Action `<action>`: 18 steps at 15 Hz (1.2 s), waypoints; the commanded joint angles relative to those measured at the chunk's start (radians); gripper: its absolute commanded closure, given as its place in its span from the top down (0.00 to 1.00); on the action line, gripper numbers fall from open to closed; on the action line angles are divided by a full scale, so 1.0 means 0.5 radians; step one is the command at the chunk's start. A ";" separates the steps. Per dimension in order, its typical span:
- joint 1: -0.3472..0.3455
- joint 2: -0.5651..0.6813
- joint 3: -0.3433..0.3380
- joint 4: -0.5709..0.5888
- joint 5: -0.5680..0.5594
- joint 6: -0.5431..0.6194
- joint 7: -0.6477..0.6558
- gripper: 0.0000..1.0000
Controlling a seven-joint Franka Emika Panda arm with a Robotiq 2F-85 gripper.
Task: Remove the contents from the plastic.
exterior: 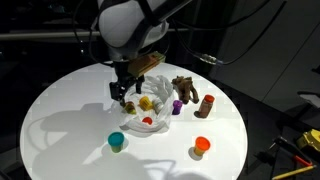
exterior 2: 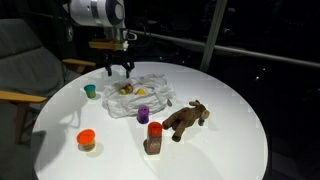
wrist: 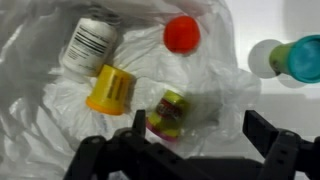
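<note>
My gripper will lift the yellow cup [exterior: 146,103], and the cup will come free and leave the plastic bag [exterior: 159,117] behind, as the bag spreads open beneath it.
A clear plastic bag [wrist: 60,110] lies crumpled on the round white table [exterior: 60,110], also seen in both exterior views [exterior: 145,108] [exterior 2: 140,95]. In the wrist view it holds a white labelled bottle [wrist: 88,44], a yellow cup [wrist: 110,90], a red ball [wrist: 181,33] and a small yellow-green pot with a pink base [wrist: 168,112]. My gripper [wrist: 200,125] is open and hovers just above the bag, the small pot by its left finger. It also shows in both exterior views [exterior: 124,92] [exterior 2: 119,68].
A teal pot [exterior: 117,140] [exterior 2: 90,90] and an orange pot [exterior: 202,145] [exterior 2: 86,139] stand on the table. A brown plush animal [exterior: 184,89] [exterior 2: 185,119], a brown bottle with a red cap [exterior: 207,105] [exterior 2: 153,138] and a small purple thing [exterior: 175,106] sit beside the bag.
</note>
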 commanded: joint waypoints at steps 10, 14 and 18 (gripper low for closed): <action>-0.091 0.316 -0.156 0.218 -0.136 0.036 -0.057 1.00; -0.102 0.400 -0.167 0.352 -0.129 0.002 -0.054 0.75; -0.106 0.499 -0.168 0.474 -0.126 -0.018 -0.069 0.52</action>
